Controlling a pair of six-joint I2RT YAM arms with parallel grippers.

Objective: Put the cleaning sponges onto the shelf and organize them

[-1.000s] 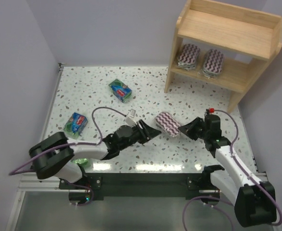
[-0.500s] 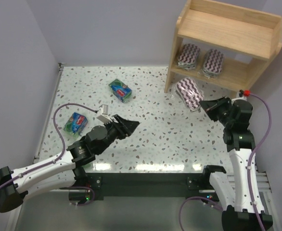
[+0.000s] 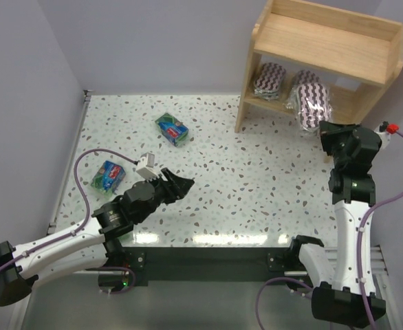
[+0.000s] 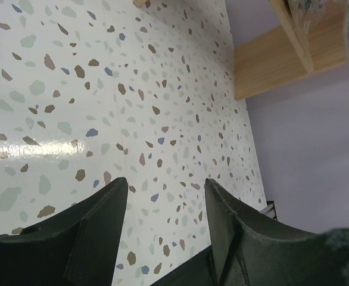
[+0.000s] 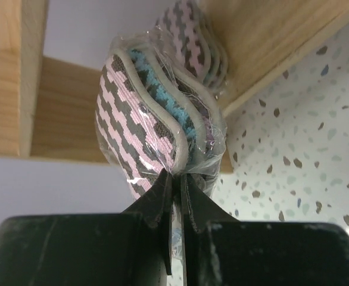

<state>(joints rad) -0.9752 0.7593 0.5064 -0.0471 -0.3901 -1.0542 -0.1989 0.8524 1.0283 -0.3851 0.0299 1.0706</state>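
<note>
I carry on, the striped pack's loose end (image 3: 311,91) facing the shelf's lower level, until my right gripper releases in the open spot (image 3: 348,102) by the shelf's side panel.
My right gripper (image 3: 323,128) is shut on the wrapper edge of an oval maroon-and-white striped sponge pack (image 3: 311,104). It holds the pack at the front of the lower tier of the wooden shelf (image 3: 325,41). In the right wrist view the gripper (image 5: 175,176) pinches the pack (image 5: 140,113) in front of the shelf (image 5: 55,101). Two more striped packs (image 3: 269,78) (image 3: 302,78) lie on that tier. Two green packs (image 3: 173,129) (image 3: 108,175) lie on the table. My left gripper (image 3: 181,184) is open and empty above the table; it also shows in the left wrist view (image 4: 165,190).
The speckled table (image 3: 215,137) is walled at the left and back. The shelf's top tier (image 3: 322,38) holds nothing. The shelf's right side panel (image 3: 366,103) stands just behind my right wrist. A purple cable (image 3: 91,155) loops above the left green pack.
My right arm has carried the striped pack from the table's middle up and right to the shelf's lower tier. My left arm has pulled back to the left, open.
</note>
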